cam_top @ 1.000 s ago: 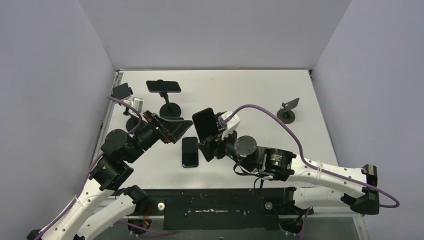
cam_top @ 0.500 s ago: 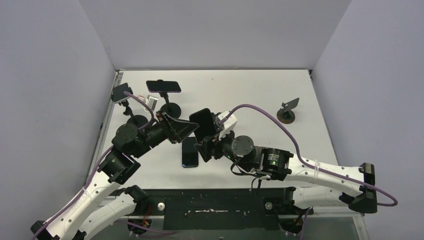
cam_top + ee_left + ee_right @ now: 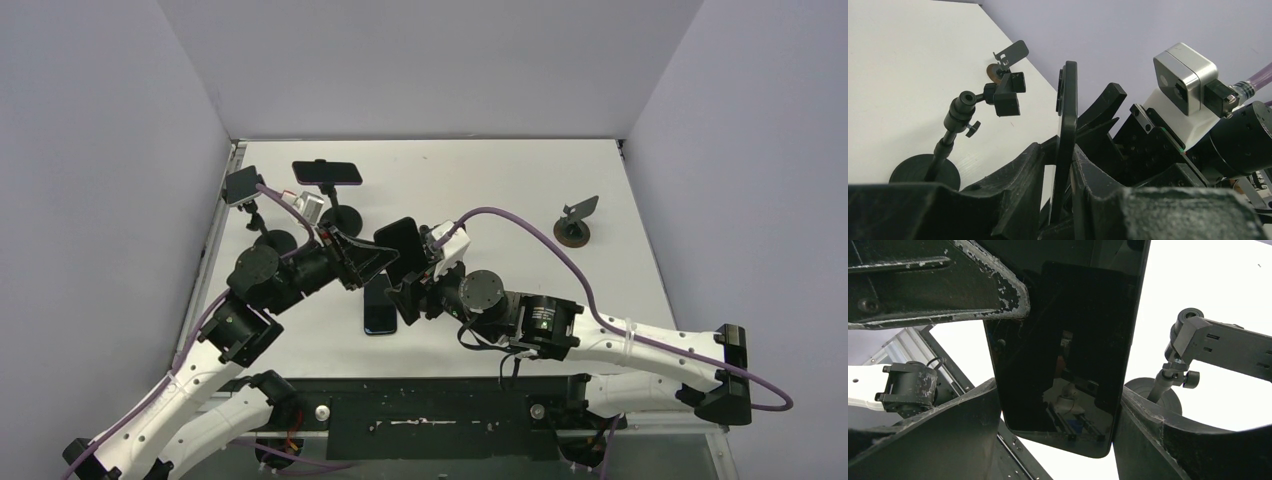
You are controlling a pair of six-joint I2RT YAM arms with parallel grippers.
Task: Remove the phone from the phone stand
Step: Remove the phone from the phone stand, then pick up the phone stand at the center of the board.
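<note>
The same black phone (image 3: 401,242) is held by both my grippers, so next my right gripper lets go and moves back from the long edges (image 3: 1128,360) while my left gripper keeps hold of it.
A black phone (image 3: 403,250) stands tilted above the middle of the table, off any stand. My right gripper (image 3: 408,282) is shut on its two long edges; in the right wrist view the dark screen (image 3: 1068,340) fills the space between both fingers. My left gripper (image 3: 375,256) reaches in from the left and is open around the phone's flat faces, not yet shut on them. In the left wrist view the phone (image 3: 1066,110) shows edge-on between those fingers (image 3: 1023,170). A black phone stand (image 3: 950,135) with an empty clamp (image 3: 1009,95) stands on the table beyond; it also appears in the right wrist view (image 3: 1173,370).
A second phone (image 3: 379,304) lies flat under the grippers. Another phone (image 3: 327,172) sits clamped on a stand at the back, and one more (image 3: 243,185) on a stand by the left edge. A small empty stand (image 3: 577,218) is at the right.
My left gripper has moved slightly right and down at the held phone but has not yet closed fully on it. The right gripper and phone drifted slightly left.
</note>
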